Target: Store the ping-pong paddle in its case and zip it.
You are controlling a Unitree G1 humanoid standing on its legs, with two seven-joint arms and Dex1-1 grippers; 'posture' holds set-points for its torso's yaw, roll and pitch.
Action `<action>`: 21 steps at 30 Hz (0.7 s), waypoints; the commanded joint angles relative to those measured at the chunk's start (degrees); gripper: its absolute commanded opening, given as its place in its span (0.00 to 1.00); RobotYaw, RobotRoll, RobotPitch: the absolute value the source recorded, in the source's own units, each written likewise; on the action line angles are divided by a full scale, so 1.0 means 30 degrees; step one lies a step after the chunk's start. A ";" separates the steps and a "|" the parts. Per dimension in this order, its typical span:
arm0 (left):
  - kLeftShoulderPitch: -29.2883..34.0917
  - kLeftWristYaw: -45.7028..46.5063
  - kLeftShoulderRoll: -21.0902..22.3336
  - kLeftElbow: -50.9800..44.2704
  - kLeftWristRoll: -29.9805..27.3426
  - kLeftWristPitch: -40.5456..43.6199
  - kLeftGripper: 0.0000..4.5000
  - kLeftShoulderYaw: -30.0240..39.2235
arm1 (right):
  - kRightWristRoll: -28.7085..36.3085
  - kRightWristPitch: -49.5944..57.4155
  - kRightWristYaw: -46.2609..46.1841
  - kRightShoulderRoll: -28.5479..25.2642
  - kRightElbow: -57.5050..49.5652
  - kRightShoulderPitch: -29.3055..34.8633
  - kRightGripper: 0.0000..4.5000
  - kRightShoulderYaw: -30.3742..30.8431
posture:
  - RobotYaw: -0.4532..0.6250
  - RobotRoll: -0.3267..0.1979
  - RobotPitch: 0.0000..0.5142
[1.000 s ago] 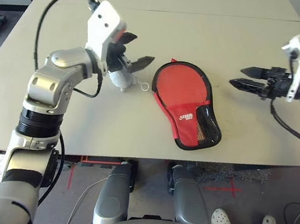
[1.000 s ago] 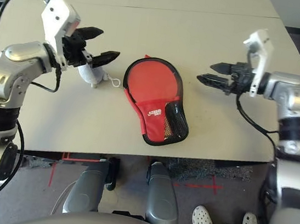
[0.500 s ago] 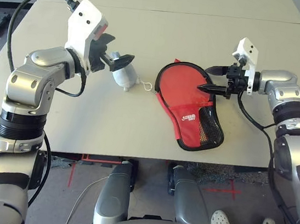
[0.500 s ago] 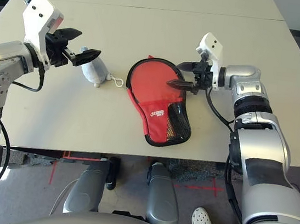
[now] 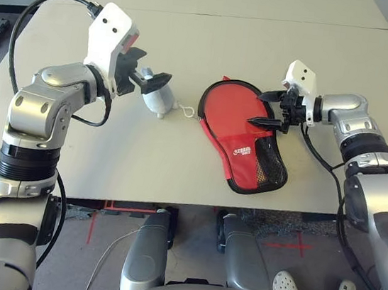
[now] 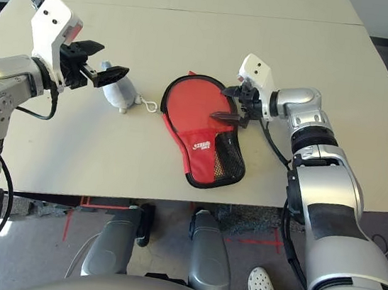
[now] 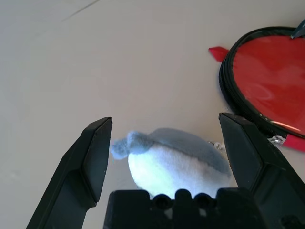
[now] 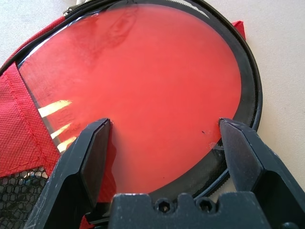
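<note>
My left gripper should pull the plush toy (image 5: 160, 100) around the case's round end, because the grey-white plush toy's cord meets the zipper (image 5: 198, 116) across the case from my right gripper.
The red case (image 5: 244, 154) lies flat in the middle of the table, its black zipper edging open around the round end. The ping-pong paddle (image 8: 143, 81) sits inside it with the shiny red face (image 5: 229, 109) showing; its handle is hidden under the logo flap and mesh pocket (image 5: 270, 162). My right gripper (image 5: 267, 109) hangs open just over the right edge of that face, fingers spread wide in the right wrist view (image 8: 165, 124). My left gripper (image 5: 152, 79) is open above a small grey-white plush toy, holding nothing.
The plush toy with its white cord lies left of the case. The pale table (image 5: 108, 148) has a seam across its far part and a front edge close below the case. A person's white shoe (image 6: 262, 279) shows on the floor.
My right gripper has swung in from the table's right side to over the paddle's face. My left gripper shifted slightly left to above the plush toy.
</note>
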 commanded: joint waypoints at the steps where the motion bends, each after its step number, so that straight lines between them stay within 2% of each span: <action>1: 0.0251 0.0559 -0.0175 0.0389 -0.0176 0.1389 1.00 0.0048 | -0.0744 -0.0034 -0.0203 0.0147 0.0735 0.0712 1.00 0.0376 | 0.51 0.62 0.43; 5: 0.0057 0.1104 -0.0518 0.1137 -0.0124 0.2652 1.00 -0.0146 | -0.0760 -0.0114 -0.0260 0.0110 0.0695 0.0702 1.00 0.0374 | 0.51 0.62 0.43; 16: -0.0175 0.0757 -0.0730 0.1434 -0.0270 0.3826 1.00 -0.1388 | -0.1119 -0.0742 -0.0381 -0.0003 0.0584 0.0871 1.00 0.0654 | 0.49 0.62 0.44; 19: -0.0119 0.0387 -0.0850 0.1195 -0.0670 0.4168 0.87 -0.1452 | -0.1288 -0.0969 -0.0462 -0.0026 0.0566 0.0984 1.00 0.0772 | 0.49 0.62 0.44; 21: -0.0015 0.0046 -0.0779 0.0863 -0.0943 0.4292 0.71 -0.1644 | -0.1351 -0.1062 -0.0511 -0.0041 0.0554 0.1035 1.00 0.0809 | 0.49 0.62 0.44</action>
